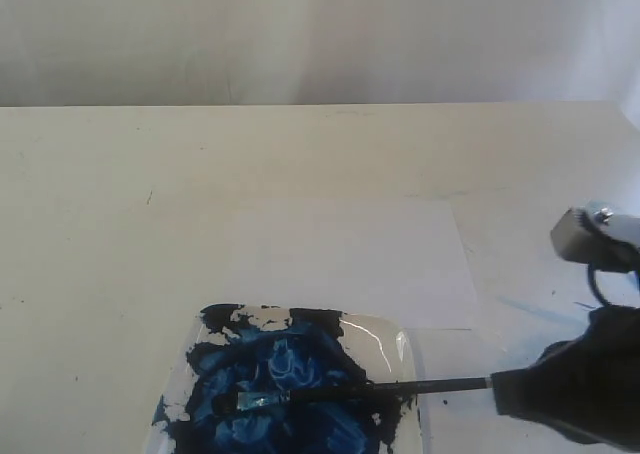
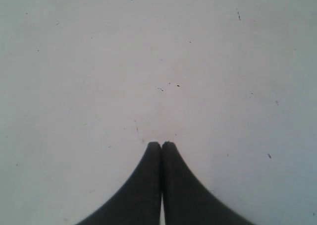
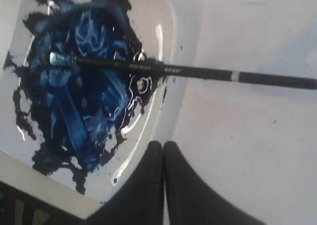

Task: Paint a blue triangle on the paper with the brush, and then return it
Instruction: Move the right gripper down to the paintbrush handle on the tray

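Observation:
I should turn and open my shut right gripper, because the brush handle (image 3: 198,72) lies crosswise to it. Then I should grip the handle near the brush's silver band.
The brush (image 1: 350,391) lies across the clear paint tray (image 1: 405,339), its blue-stained bristles resting in the dark blue paint and its black handle pointing right. The paper (image 1: 350,259) is beyond the tray and looks blank; no blue triangle shows on it. My right gripper (image 1: 500,389) hovers by the handle's end, shut and holding nothing. In the right wrist view the brush (image 3: 148,69) lies well clear of the right gripper (image 3: 162,144), which is near the tray rim (image 3: 166,31). My left gripper (image 2: 161,144) is shut and empty over bare tabletop, out of the exterior view.
A faint pale-blue smear (image 1: 530,309) marks the cream table right of the paper. The tray sits at the table's near edge. A pale wall (image 1: 300,34) rises behind the table's far edge.

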### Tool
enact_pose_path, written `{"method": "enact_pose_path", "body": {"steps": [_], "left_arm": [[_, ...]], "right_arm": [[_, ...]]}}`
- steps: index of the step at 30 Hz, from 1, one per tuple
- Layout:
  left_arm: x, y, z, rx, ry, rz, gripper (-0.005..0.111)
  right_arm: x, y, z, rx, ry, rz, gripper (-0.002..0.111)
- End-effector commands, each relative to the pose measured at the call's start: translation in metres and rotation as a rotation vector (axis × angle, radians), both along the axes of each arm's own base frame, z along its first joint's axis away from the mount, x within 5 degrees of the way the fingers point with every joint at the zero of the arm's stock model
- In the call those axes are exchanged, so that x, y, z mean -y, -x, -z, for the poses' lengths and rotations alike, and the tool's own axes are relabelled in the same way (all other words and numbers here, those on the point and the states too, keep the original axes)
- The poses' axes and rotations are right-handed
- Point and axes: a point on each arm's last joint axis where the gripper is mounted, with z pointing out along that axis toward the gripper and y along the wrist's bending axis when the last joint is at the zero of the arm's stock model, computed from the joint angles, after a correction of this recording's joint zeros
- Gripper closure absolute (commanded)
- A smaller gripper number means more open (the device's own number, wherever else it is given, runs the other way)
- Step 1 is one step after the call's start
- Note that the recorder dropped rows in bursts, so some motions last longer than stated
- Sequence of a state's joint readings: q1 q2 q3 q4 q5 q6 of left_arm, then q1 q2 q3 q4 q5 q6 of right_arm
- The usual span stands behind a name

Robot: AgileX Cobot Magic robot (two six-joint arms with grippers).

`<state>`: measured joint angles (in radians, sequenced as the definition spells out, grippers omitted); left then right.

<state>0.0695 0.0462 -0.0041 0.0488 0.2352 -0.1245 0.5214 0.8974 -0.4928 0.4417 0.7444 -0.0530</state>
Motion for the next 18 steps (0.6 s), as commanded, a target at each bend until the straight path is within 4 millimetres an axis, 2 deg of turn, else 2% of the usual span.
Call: {"method": "enact_pose_path", "body": {"steps": [1, 4, 10, 15, 18], "left_arm": [[0.000, 0.000, 0.001, -0.006, 0.007, -0.002, 0.107], [0.000, 0.000, 0.001, -0.006, 0.007, -0.002, 0.107], [0.000, 0.000, 0.001, -0.006, 0.007, -0.002, 0.107], [0.000, 0.000, 0.001, -0.006, 0.007, -0.002, 0.107], [0.000, 0.000, 0.001, -0.006, 0.007, -0.002, 0.107]], "right_arm": [[-0.023, -0.007, 0.011, -0.046, -0.018, 0.009, 0.108], [-0.036, -0.017, 0.018, -0.056, -0.071, 0.122, 0.108], [-0.045, -0.034, 0.028, -0.162, -0.199, 0.435, 0.108], [-0.045, -0.033, 0.037, -0.292, -0.198, 0.558, 0.108], [-0.040, -0.026, 0.051, -0.409, -0.186, 0.689, 0.108]]}}
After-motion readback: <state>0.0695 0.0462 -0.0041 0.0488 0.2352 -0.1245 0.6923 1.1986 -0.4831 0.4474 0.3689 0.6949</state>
